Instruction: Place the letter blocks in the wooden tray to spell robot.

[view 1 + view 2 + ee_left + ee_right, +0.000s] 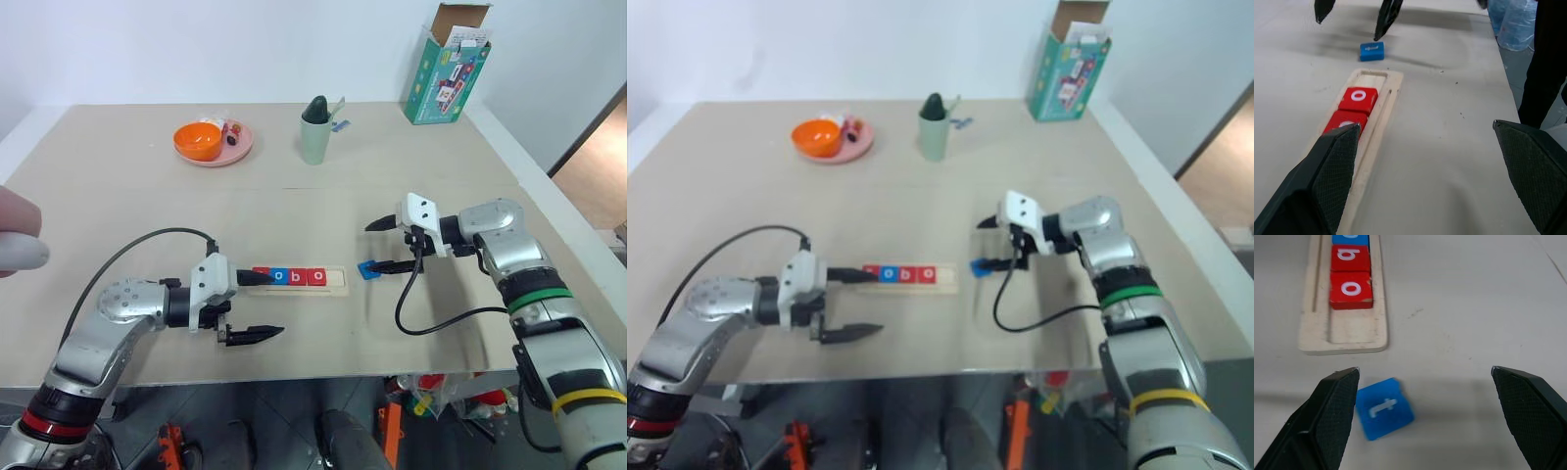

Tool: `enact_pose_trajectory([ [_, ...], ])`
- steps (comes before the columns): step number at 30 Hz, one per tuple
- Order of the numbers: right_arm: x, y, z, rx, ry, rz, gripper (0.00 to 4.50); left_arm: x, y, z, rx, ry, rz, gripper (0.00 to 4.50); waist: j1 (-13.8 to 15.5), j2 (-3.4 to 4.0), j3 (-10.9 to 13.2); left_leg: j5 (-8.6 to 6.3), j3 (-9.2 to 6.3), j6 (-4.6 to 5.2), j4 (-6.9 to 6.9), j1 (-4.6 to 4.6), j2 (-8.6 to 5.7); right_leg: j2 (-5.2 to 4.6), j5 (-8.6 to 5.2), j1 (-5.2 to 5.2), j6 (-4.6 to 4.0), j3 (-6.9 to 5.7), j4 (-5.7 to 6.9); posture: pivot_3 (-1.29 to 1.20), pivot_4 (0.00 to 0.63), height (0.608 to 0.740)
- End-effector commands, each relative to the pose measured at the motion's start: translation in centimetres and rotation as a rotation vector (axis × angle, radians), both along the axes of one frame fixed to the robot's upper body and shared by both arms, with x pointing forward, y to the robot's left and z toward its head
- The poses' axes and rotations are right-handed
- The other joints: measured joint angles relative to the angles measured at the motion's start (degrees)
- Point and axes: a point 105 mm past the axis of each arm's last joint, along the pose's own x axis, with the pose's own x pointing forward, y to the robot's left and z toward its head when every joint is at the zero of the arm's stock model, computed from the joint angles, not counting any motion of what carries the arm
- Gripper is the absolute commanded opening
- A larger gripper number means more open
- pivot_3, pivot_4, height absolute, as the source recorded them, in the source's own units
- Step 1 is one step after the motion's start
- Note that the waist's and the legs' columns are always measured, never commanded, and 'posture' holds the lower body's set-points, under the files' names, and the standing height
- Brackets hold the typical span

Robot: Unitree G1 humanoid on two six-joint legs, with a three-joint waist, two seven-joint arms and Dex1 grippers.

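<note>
The blue t block [368, 269] sits crooked next to one finger of my right gripper. Next, I bring the middle of my right gripper over the block before I close it.
The wooden tray [338, 285] lies near the table's front edge. Several letter blocks sit in its slot: a blue o [279, 277], a red b [1350, 257] and a red o [1351, 290], with one more red block [261, 275] at the left end. The slot's right end is bare. The blue t block [1383, 413] lies flat on the table just right of the tray. My right gripper [373, 247] is open over it, and one fingertip [1347, 382] is close beside the block. My left gripper [274, 305] is open at the tray's left end, holding nothing.
At the back left, a pink plate [240, 152] holds an orange bowl [196, 140]. A green cup [314, 137] stands at the back centre and a green box [446, 73] at the back right. A person's hand [15, 240] shows at the left edge.
</note>
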Motion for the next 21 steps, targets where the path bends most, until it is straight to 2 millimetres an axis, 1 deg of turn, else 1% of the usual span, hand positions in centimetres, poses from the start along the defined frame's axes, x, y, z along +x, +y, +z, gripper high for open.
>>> enact_pose_trajectory([
  [1,-0.2,-0.3,-0.7,-0.031,0.009,0.048,4.46,-0.3,0.5,1.2,-0.001,-0.045,0.019,4.50,0.2,0.00,0.0,0.00,0.00,0.00,0.00,-0.02,-0.02,-0.03,-0.01,0.00,-0.02,0.00,0.00,0.00,0.150,0.740],
  [3,-0.5,-0.3,-1.4,-0.041,0.031,0.063,4.46,-0.4,0.6,1.2,0.000,-0.045,0.029,4.50,0.2,0.02,0.0,0.00,0.01,0.00,-0.01,-0.03,-0.04,-0.07,-0.01,0.00,-0.02,0.00,0.00,0.00,0.150,0.740],
  [5,-0.6,-0.2,-1.8,-0.044,0.035,0.074,4.46,-0.5,0.7,1.2,0.001,-0.044,0.036,4.50,0.2,0.02,0.0,0.00,0.03,-0.01,-0.01,-0.03,-0.07,-0.10,0.00,0.00,-0.03,0.02,0.00,0.00,0.150,0.740],
  [11,-0.3,-0.1,-1.6,-0.027,0.037,0.063,4.46,-0.6,1.0,1.2,0.009,-0.042,0.050,4.50,0.2,0.02,0.0,0.01,0.00,-0.03,0.02,0.09,-0.06,-0.07,-0.01,0.04,0.00,-0.01,0.11,0.00,0.150,0.740],
  [13,-0.3,-0.1,-1.8,-0.032,0.039,0.062,4.46,-0.6,0.9,1.2,0.011,-0.044,0.050,4.50,0.2,0.02,0.0,0.02,-0.01,-0.04,0.03,0.11,-0.05,-0.05,-0.02,0.04,-0.01,-0.02,0.15,0.00,0.150,0.740],
  [15,-0.3,-0.1,-2.2,-0.028,0.046,0.052,3.94,-0.5,0.9,1.3,0.012,-0.047,0.050,4.50,0.2,0.02,0.0,0.03,0.00,-0.04,0.03,0.13,-0.05,-0.05,-0.02,0.04,-0.01,-0.01,0.19,0.00,0.150,0.740],
  [16,-0.2,-0.1,-2.2,-0.023,0.049,0.045,3.76,-0.5,0.8,1.3,0.012,-0.047,0.050,4.50,0.2,0.02,0.0,0.03,0.00,-0.04,0.04,0.14,-0.05,-0.05,-0.02,0.05,-0.01,-0.01,0.19,0.00,0.150,0.740],
  [17,-0.2,-0.1,-2.3,-0.019,0.055,0.040,3.29,-0.5,0.8,1.3,0.012,-0.047,0.050,4.50,0.2,0.02,0.0,0.03,0.00,-0.05,0.05,0.16,-0.05,-0.05,-0.01,0.08,-0.01,0.00,0.20,0.00,0.150,0.740],
  [19,-0.2,-0.1,-2.4,-0.015,0.056,0.034,2.64,-0.5,0.8,1.3,0.013,-0.047,0.050,4.50,0.1,0.02,0.0,0.03,0.02,-0.05,0.07,0.23,-0.05,-0.05,0.00,0.12,-0.02,0.01,0.21,0.00,0.150,0.740],
  [21,-0.1,-0.2,-2.4,-0.010,0.057,0.028,1.85,-0.4,0.8,1.2,0.016,-0.046,0.050,4.50,0.1,0.02,0.0,0.04,0.02,-0.06,0.09,0.31,-0.05,-0.05,0.01,0.21,-0.02,0.02,0.22,0.00,0.150,0.740],
])
